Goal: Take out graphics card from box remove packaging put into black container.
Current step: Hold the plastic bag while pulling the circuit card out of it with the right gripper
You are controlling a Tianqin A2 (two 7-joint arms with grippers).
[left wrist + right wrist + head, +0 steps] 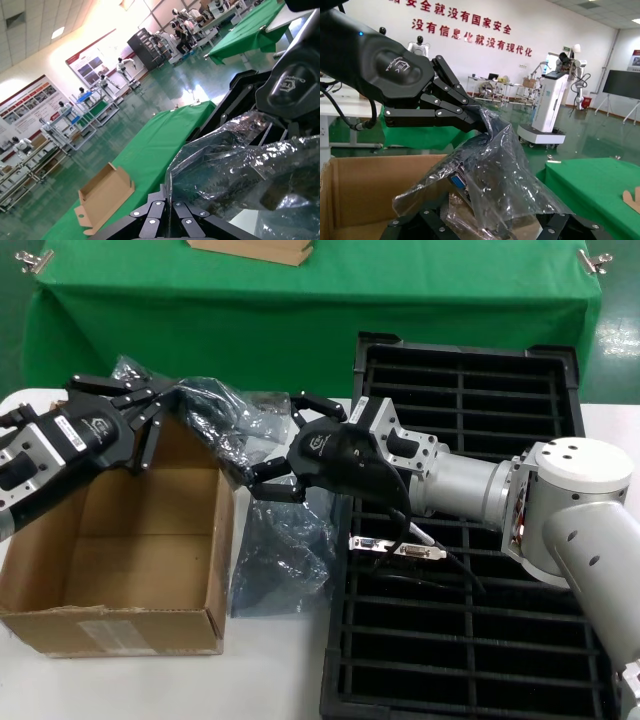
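Note:
The dark card will slide out and leave the bag empty when I pull, because the blue port shows at the bag's loose edge.
The crinkly grey-blue packaging hangs stretched between my two grippers, above the far right corner of the open brown box. My left gripper is shut on the bag's edge. My right gripper stands open, its fingers wide apart around the bag's other end. Inside the bag there is a dark card with a blue port. The graphics card, with its silver bracket, stands upright in a slot of the black container.
A second crumpled bag lies on the white table between the box and the container. Behind stands a green-clothed table with a flat cardboard piece on it.

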